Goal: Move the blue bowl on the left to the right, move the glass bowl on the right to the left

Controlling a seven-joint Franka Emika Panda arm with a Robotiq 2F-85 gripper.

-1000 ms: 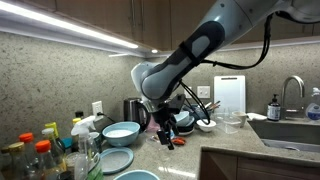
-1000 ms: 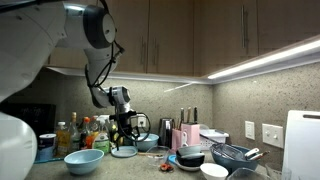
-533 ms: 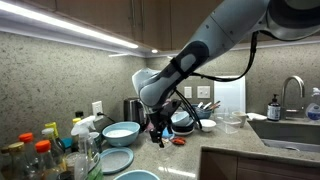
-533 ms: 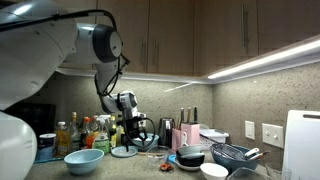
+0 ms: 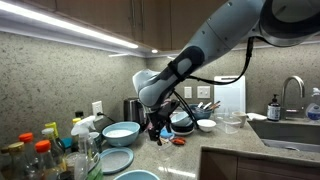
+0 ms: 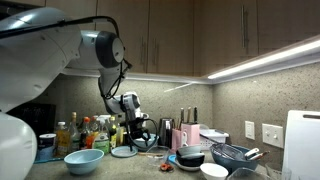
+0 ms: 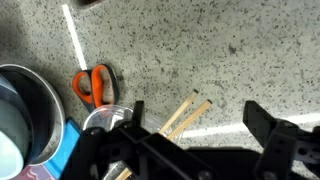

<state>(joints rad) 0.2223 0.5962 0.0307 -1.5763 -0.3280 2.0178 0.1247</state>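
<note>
Next, my gripper goes back over the glass bowl (image 7: 112, 132), since that bowl is off beside one finger, and lowers at the rim where the wooden sticks cross.
My gripper (image 5: 158, 130) hangs low over the counter in both exterior views (image 6: 133, 135). In the wrist view its fingers (image 7: 195, 125) are open, with nothing between them but two wooden sticks (image 7: 185, 112) on the speckled counter. A small round see-through thing, seemingly the glass bowl (image 7: 104, 119), lies just beside one finger. A wide light blue bowl (image 5: 121, 131) stands left of the gripper. Another blue bowl (image 6: 84, 160) stands at the counter's front.
Orange-handled scissors (image 7: 95, 85) lie by a dark pot (image 7: 25, 110). A small white bowl (image 5: 206, 125), a larger clear container (image 5: 231, 122) and a sink (image 5: 290, 128) are to the right. Bottles (image 5: 40, 155) crowd the left. A blue plate (image 5: 117, 160) is in front.
The arm has swung and the gripper has shifted slightly sideways over the counter. The bowls have not moved.
</note>
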